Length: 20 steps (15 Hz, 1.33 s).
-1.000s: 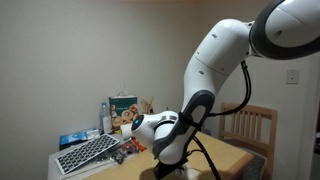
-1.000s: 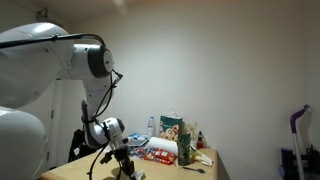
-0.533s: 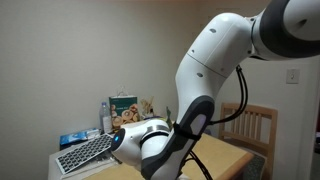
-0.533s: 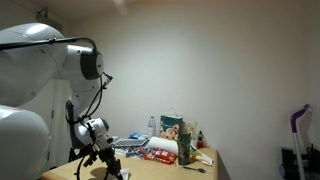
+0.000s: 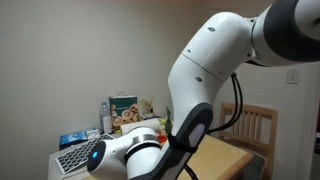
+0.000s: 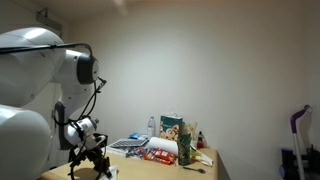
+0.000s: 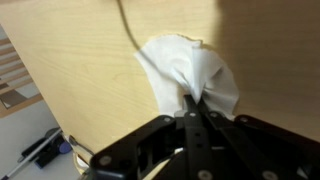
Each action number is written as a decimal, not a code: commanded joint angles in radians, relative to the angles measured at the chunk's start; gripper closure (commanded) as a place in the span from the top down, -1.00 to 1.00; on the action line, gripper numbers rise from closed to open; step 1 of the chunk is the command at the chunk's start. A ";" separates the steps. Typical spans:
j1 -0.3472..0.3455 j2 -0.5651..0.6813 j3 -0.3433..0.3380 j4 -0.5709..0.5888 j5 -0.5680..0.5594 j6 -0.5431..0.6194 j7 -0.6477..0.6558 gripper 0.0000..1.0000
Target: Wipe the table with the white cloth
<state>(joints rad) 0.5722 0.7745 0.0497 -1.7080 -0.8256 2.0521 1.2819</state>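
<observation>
My gripper has the white cloth at the near end of the table, so next I sweep it back across the open tabletop (image 6: 172, 173) toward the table's far end.
In the wrist view my gripper (image 7: 190, 100) is shut on the white cloth (image 7: 185, 62), pinching a fold of it between the closed fingers. The rest of the cloth lies wrinkled and spread on the light tan table (image 7: 80, 60). In an exterior view the gripper (image 6: 96, 166) hangs low at the near end of the table (image 6: 185, 171), with a bit of white cloth (image 6: 110, 173) under it. In the exterior view that faces the keyboard, the arm's wrist (image 5: 110, 155) fills the foreground and hides the fingers and the cloth; the table (image 5: 228, 155) shows beside it.
A keyboard (image 5: 80, 155), a paper bag (image 5: 124, 110) and a bottle stand at the table's far side. A slatted wooden chair (image 5: 255, 125) is at the table's edge. Packets and a box (image 6: 170, 140) crowd the far end. A thin dark cable (image 7: 125, 25) crosses the tabletop.
The arm has swept along the table toward its near end, dragging the white cloth with it. The gripper has stayed shut on the cloth.
</observation>
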 commanded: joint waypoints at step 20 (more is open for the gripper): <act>-0.241 0.025 -0.063 0.035 0.130 -0.033 0.089 -0.99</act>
<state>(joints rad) 0.3506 0.7602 -0.0097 -1.7308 -0.7612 2.0819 1.3718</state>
